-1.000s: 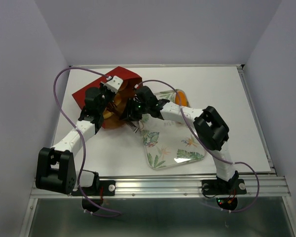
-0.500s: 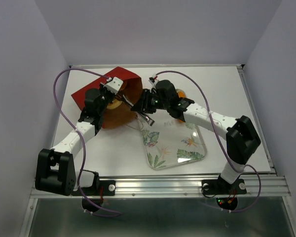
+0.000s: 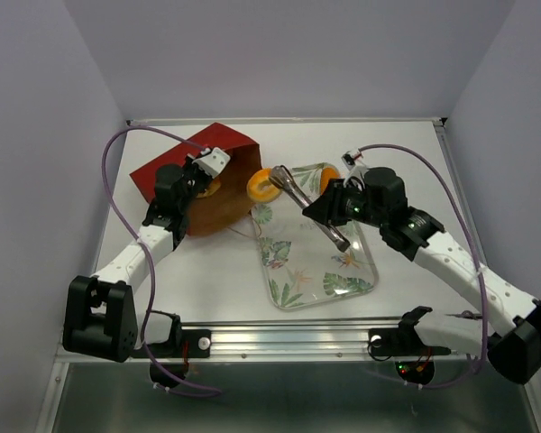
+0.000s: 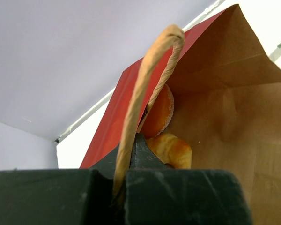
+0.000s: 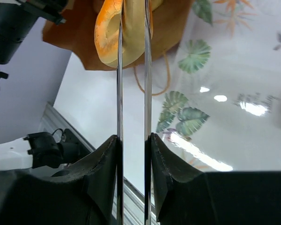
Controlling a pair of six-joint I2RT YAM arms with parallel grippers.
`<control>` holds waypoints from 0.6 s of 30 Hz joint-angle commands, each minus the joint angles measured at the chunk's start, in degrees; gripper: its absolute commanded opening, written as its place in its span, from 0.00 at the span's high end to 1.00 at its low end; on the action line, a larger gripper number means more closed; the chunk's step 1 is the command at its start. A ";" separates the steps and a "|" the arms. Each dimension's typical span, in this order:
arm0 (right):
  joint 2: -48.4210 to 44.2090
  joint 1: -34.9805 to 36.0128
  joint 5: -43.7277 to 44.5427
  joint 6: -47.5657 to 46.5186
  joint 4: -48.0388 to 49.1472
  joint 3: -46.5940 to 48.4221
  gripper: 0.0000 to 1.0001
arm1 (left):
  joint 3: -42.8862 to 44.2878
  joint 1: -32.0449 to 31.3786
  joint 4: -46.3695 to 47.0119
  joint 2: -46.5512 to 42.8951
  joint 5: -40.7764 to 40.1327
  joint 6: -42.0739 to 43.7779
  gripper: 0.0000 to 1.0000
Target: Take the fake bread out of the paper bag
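Note:
The ring-shaped orange bun (image 3: pixel 263 186) is hanging clear of the bag's opening, so my right gripper should carry on going over the tray and let the bun go on the open middle (image 3: pixel 303 225).
The dark red paper bag (image 3: pixel 176 162) lies on its side with its mouth facing right. My left gripper (image 3: pixel 197 180) is shut on its twine handle (image 4: pixel 145 89) and holds the mouth up. Inside, against the brown lining, lie a round bun (image 4: pixel 160 112) and a second piece of fake bread (image 4: pixel 172 150). My right gripper (image 3: pixel 323 213) is shut on metal tongs (image 3: pixel 298 194). The blades of the tongs (image 5: pixel 132 84) pinch a ring-shaped orange bun (image 3: pixel 261 183), which hangs just outside the bag mouth over the tray's far left corner (image 5: pixel 113 33).
A leaf-patterned tray (image 3: pixel 293 290) lies right of the bag, under the right arm (image 5: pixel 234 70). The left arm's purple cable (image 3: pixel 113 194) loops over the table's left side. The bag's loose second handle (image 5: pixel 152 86) trails onto the tray's edge.
My right arm has drawn back to the right, out of the bag mouth, bringing the bun in the tongs out over the tray. The left gripper has kept its hold on the handle.

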 commanded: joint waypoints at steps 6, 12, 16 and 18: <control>-8.43 -4.17 10.20 -4.05 -12.21 -5.31 0.99 | -1.68 4.24 2.21 -5.49 8.03 8.68 1.00; -8.52 -5.32 11.52 -5.54 -13.96 -6.54 0.99 | -1.77 7.15 1.51 -5.15 11.39 10.43 1.00; -8.18 -5.84 11.35 -6.51 -13.44 -7.60 0.99 | -1.68 7.59 0.89 -4.53 11.64 10.53 1.00; -5.64 -5.84 10.56 -6.08 -12.57 -8.04 0.99 | -1.24 7.59 0.89 -4.18 12.78 9.22 1.00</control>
